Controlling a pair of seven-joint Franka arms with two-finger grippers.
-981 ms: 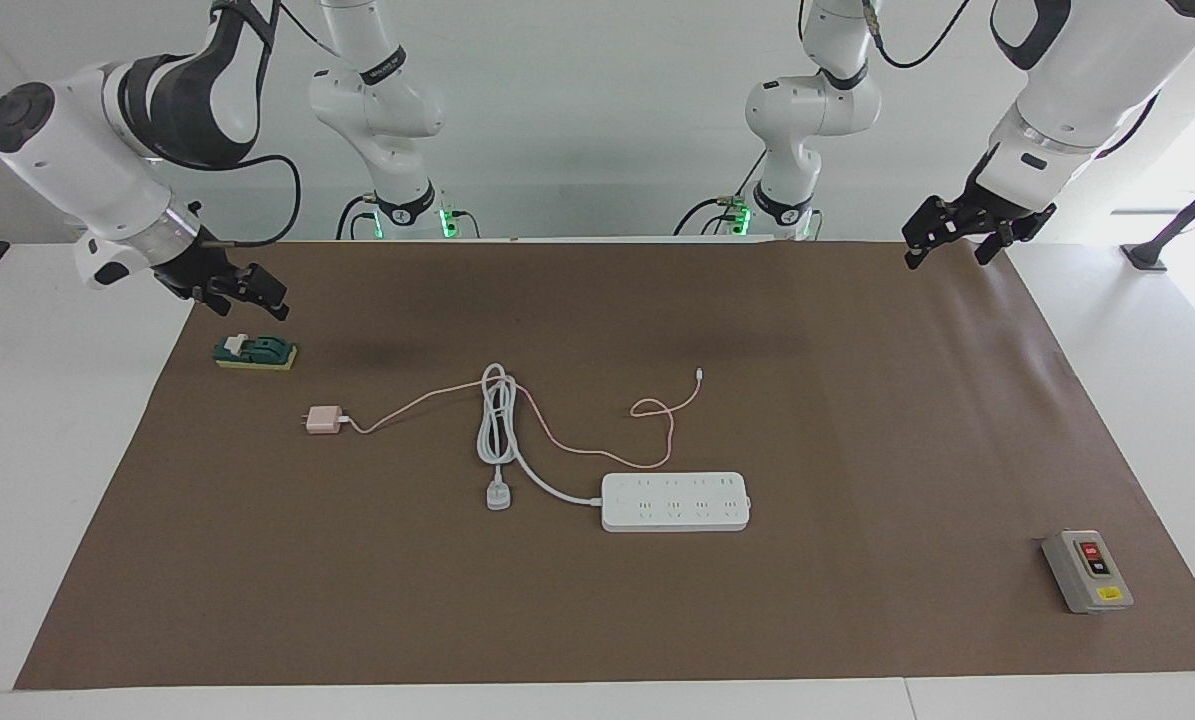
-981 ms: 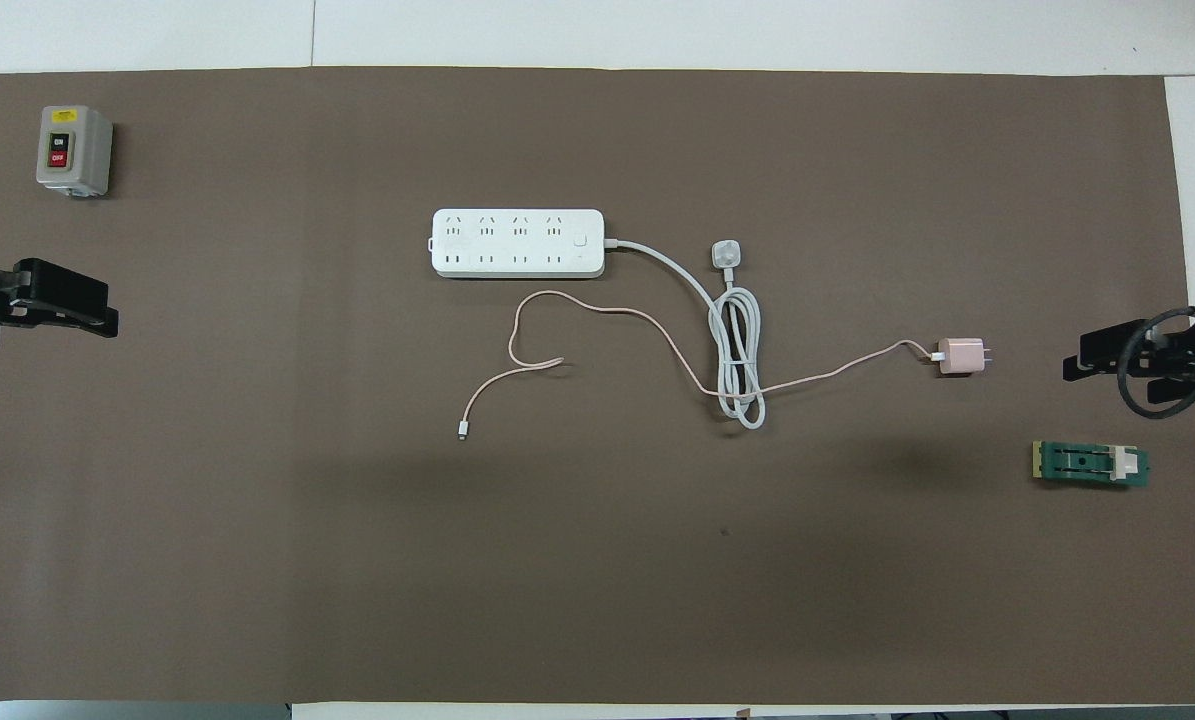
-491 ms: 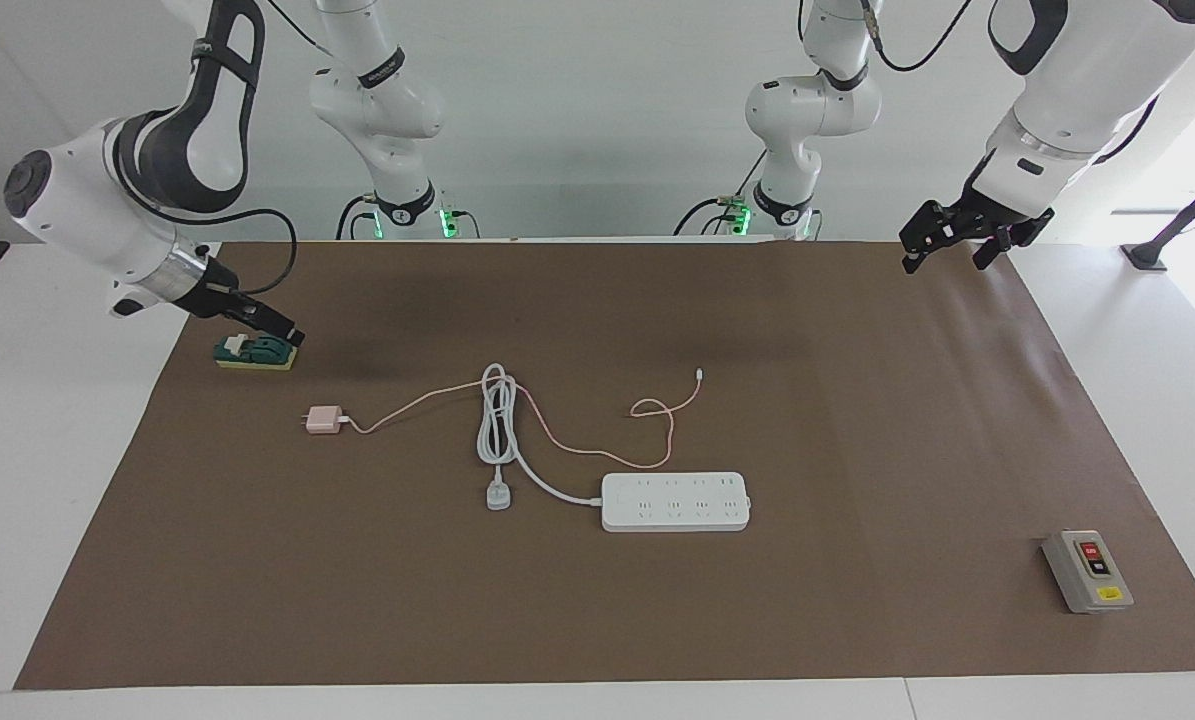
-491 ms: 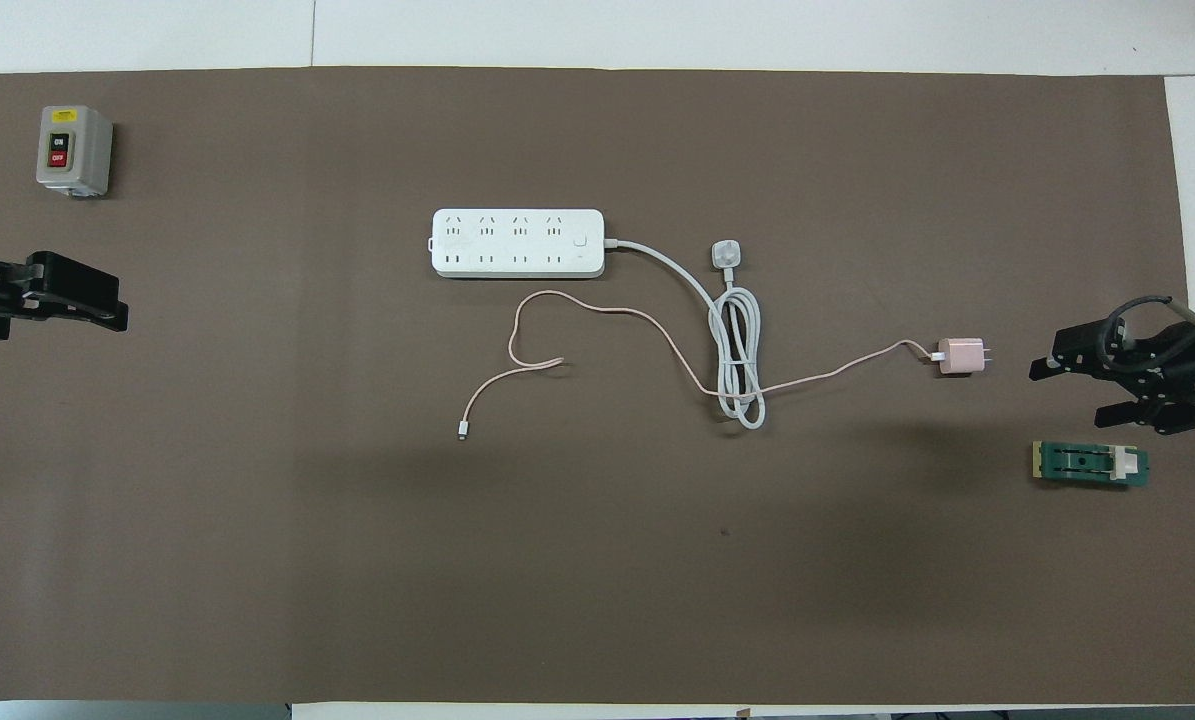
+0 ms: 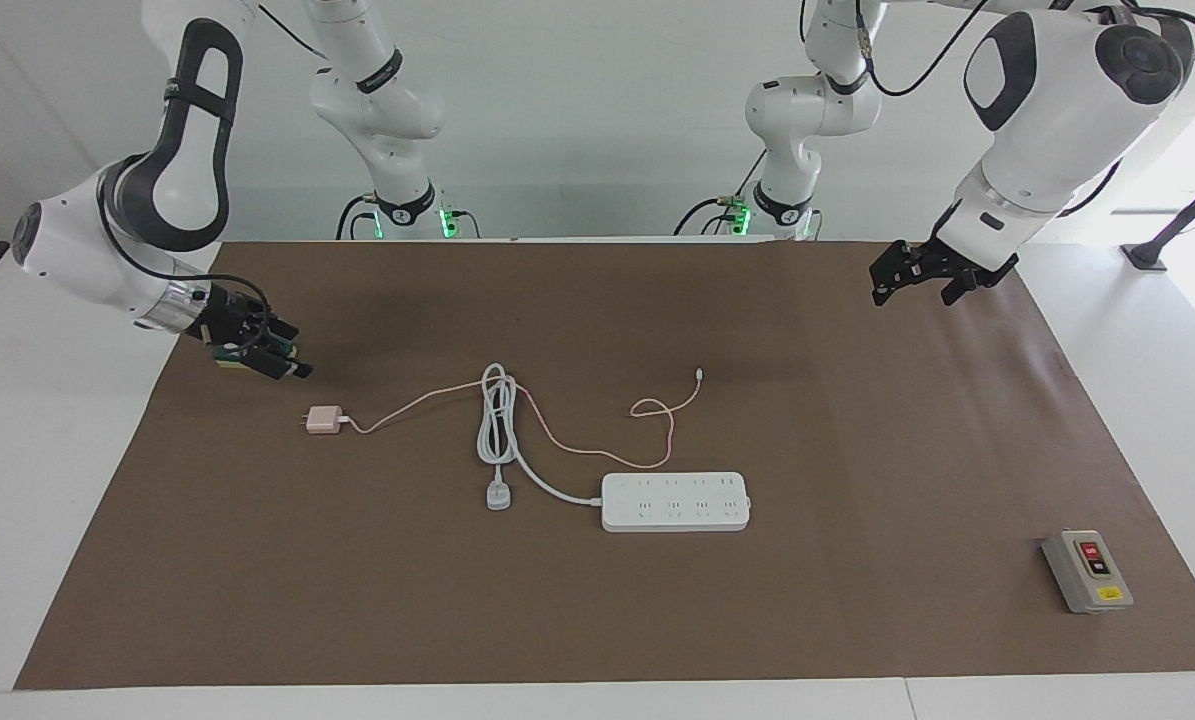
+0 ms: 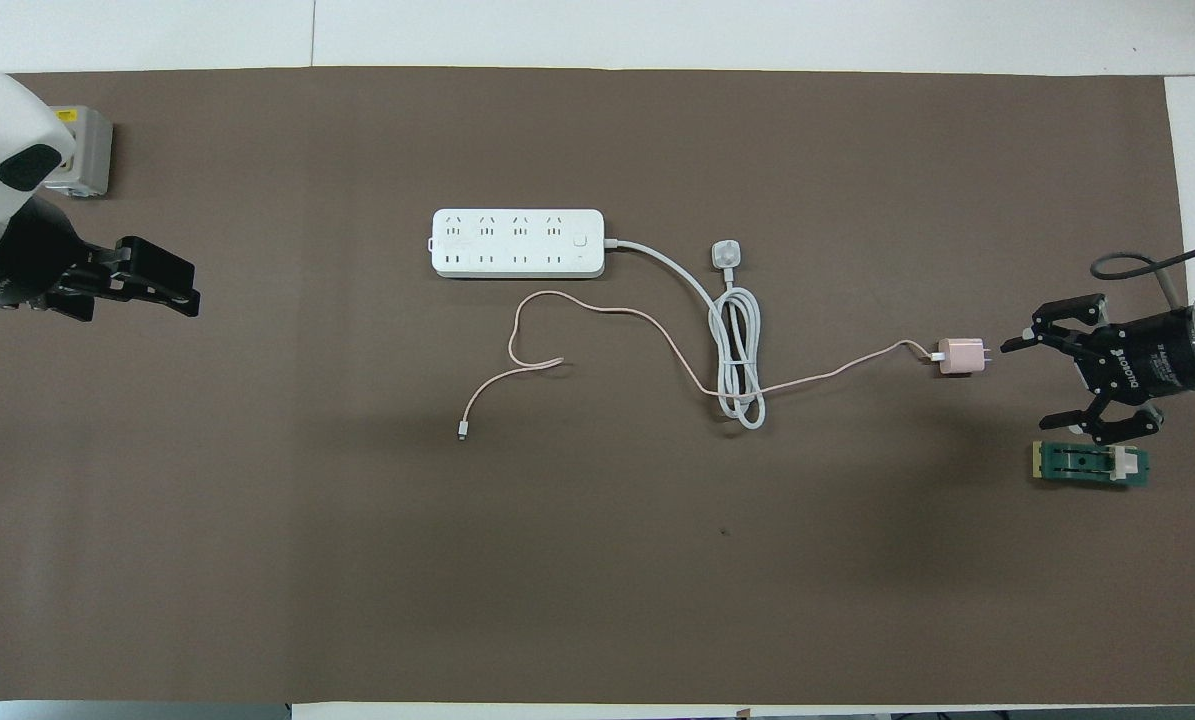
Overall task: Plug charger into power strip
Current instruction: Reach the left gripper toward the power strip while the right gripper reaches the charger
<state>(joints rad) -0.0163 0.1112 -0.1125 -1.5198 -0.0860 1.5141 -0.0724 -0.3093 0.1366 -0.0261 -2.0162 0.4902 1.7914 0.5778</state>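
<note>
I see the pale-pink charger with its thin pink cable (image 6: 836,372) in slack bends (image 6: 512,343), which should gather into loose loops when I carry the charger to the power strip.
The pale-pink charger (image 5: 322,420) lies on the brown mat toward the right arm's end, also in the overhead view (image 6: 960,356). Its thin pink cable (image 6: 597,310) trails toward the white power strip (image 5: 675,501), which lies flat near the mat's middle (image 6: 517,243). My right gripper (image 5: 279,358) is open and empty, low over the mat just beside the charger's prongs, not touching it (image 6: 1042,385). My left gripper (image 5: 907,285) is open and empty, raised over the mat at the left arm's end (image 6: 172,287).
The strip's thick white cord is coiled (image 6: 739,355), with its round white plug (image 6: 725,255) beside it. A green block (image 6: 1090,464) lies under the right gripper's edge. A grey button box (image 5: 1087,570) stands at the left arm's end, farther from the robots.
The right gripper has dropped lower and moved from the mat's edge toward the charger, turning its open fingers to it. The left gripper has shifted a little toward the table's middle.
</note>
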